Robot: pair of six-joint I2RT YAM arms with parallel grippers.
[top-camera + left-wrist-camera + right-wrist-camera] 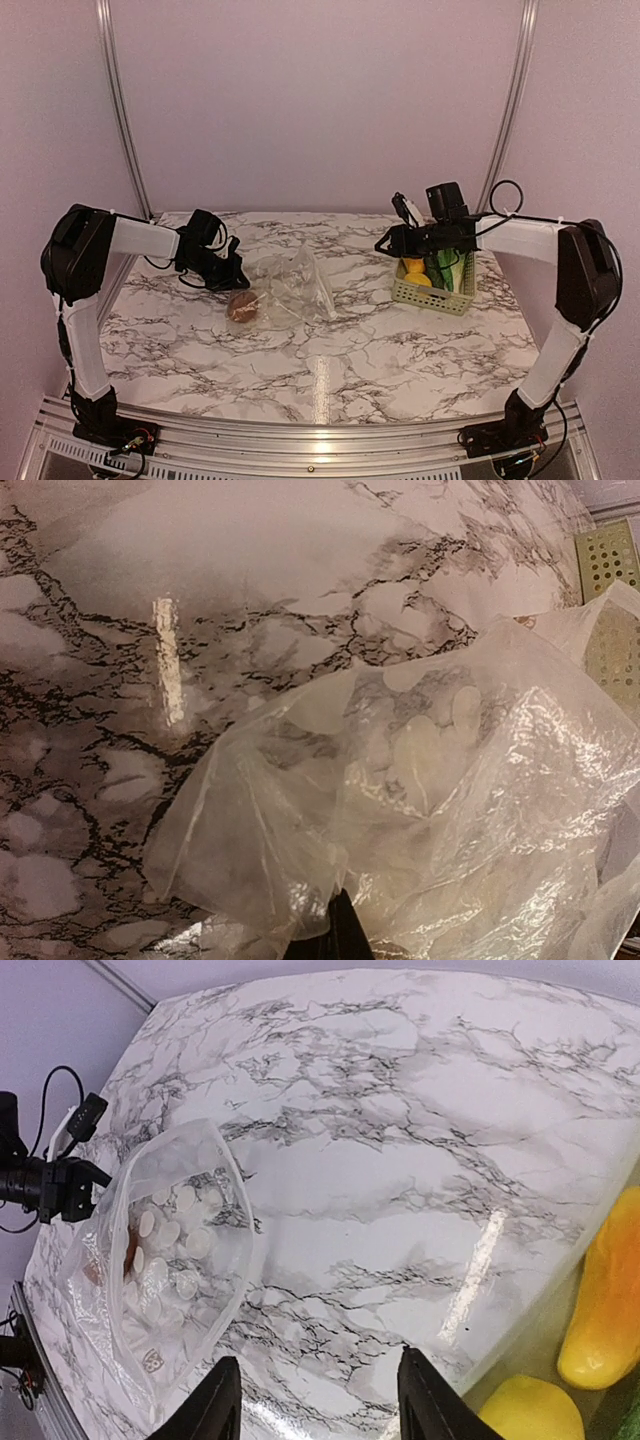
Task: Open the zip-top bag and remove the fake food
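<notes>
The brown food [242, 306] is far in at the bag's closed end, so my left gripper should move it toward my right gripper, which will first reach in through the bag's opening [317, 284].
The clear zip-top bag [292, 283] lies crumpled on the marble table [380, 350], left of centre. A brown roundish food piece [243, 306] sits at its near left corner, seemingly under the plastic. My left gripper [226, 272] is at the bag's left edge. In the left wrist view its dark fingertips [340, 925] are pinched together on a fold of the bag [440, 780]. My right gripper [392, 241] hovers open and empty above the table, just left of the basket. Its fingers [222, 1400] stand about half open, with the bag [165, 1250] to their left.
The pale green slotted basket [452, 298] stands at the right. It holds yellow, orange and green toy foods [418, 272]. The yellow pieces [605, 1300] also show at the right edge of the right wrist view. Metal frame posts stand at both back corners.
</notes>
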